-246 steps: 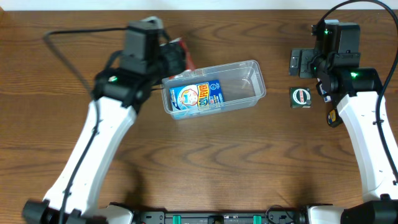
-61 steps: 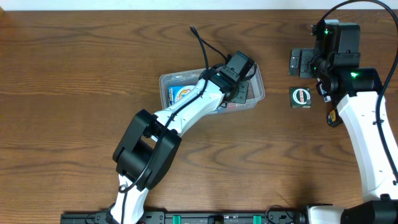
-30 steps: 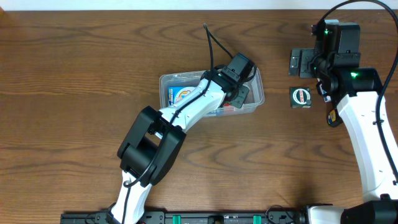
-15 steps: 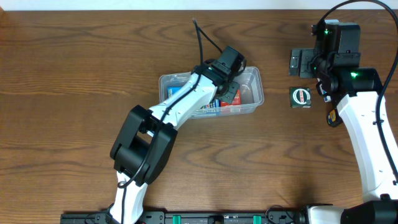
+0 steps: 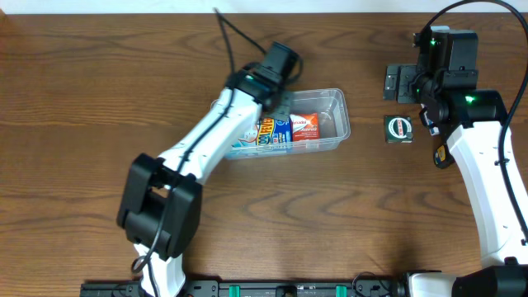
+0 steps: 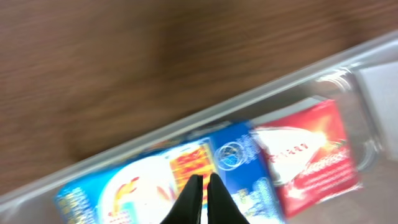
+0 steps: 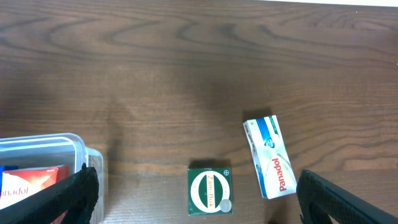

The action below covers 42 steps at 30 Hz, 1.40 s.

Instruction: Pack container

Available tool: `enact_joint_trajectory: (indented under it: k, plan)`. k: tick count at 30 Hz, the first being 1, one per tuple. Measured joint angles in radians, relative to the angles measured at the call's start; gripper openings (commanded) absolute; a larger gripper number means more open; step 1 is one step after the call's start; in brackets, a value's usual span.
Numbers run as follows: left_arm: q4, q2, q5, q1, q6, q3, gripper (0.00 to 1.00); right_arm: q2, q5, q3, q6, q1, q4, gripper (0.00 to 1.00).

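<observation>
I should keep pulling my left gripper back toward the open wood [image 5: 136, 70] until it is clear of the container's rim, because the blue box and red box [image 5: 291, 129] are flat inside the container.
The container [image 5: 343, 115] is a clear tub at mid-table. A blue box [image 5: 266, 132] and a red box [image 5: 304, 126] lie flat inside it, side by side. My left gripper [image 5: 277, 97] hovers over the tub's far rim, shut and empty. The left wrist view shows its fingertips pressed together [image 6: 204, 181] above the blue box [image 6: 143, 183], with the red box [image 6: 311, 155] to the right and the container rim [image 6: 280, 87] behind. My right gripper [image 5: 402, 82] is open, right of the tub; in its wrist view [image 7: 196, 175] the green box lies below it.
A green Zam-Buk box [image 5: 398, 129] [image 7: 210, 191] lies on the wood right of the tub. A white Panadol box [image 7: 268, 157] lies beside it, partly under the right arm in the overhead view [image 5: 443, 155]. The tub's corner [image 7: 37, 144] shows at the right wrist view's left edge.
My left gripper has drawn back from over the tub's right half toward its far left rim, uncovering the red box lying inside. The right arm has not moved.
</observation>
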Motion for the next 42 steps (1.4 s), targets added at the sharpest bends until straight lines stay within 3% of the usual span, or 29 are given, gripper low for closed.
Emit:
enact_joint_trajectory:
  k: [11, 14, 15, 16, 17, 18, 28, 42]
  plan:
    - [-0.129, -0.053, -0.035, 0.268, -0.098, -0.001, 0.06, 0.0, 0.0, 0.0, 0.0, 0.0, 0.0, 0.99]
    - [-0.128, -0.123, -0.034, 0.343, -0.112, -0.001, 0.16, 0.0, 0.0, 0.0, 0.0, 0.0, 0.0, 0.99]
    - [-0.127, -0.15, -0.035, 0.364, -0.116, -0.001, 0.23, 0.0, 0.0, 0.0, 0.0, 0.0, 0.0, 0.99]
    - [-0.127, -0.175, -0.035, 0.383, -0.122, -0.001, 0.39, 0.0, 0.0, 0.0, 0.0, 0.0, 0.0, 0.99]
    - [-0.125, -0.2, -0.035, 0.405, -0.127, -0.001, 0.88, 0.0, 0.0, 0.0, 0.0, 0.0, 0.0, 0.99]
    - [-0.123, -0.215, -0.035, 0.421, -0.126, -0.001, 0.98, 0.0, 0.0, 0.0, 0.0, 0.0, 0.0, 0.99]
    - [-0.132, -0.218, -0.035, 0.584, -0.138, -0.001, 0.98, 0.0, 0.0, 0.0, 0.0, 0.0, 0.0, 0.99]
    - [-0.132, -0.218, -0.035, 0.595, -0.138, -0.001, 0.98, 0.0, 0.0, 0.0, 0.0, 0.0, 0.0, 0.99]
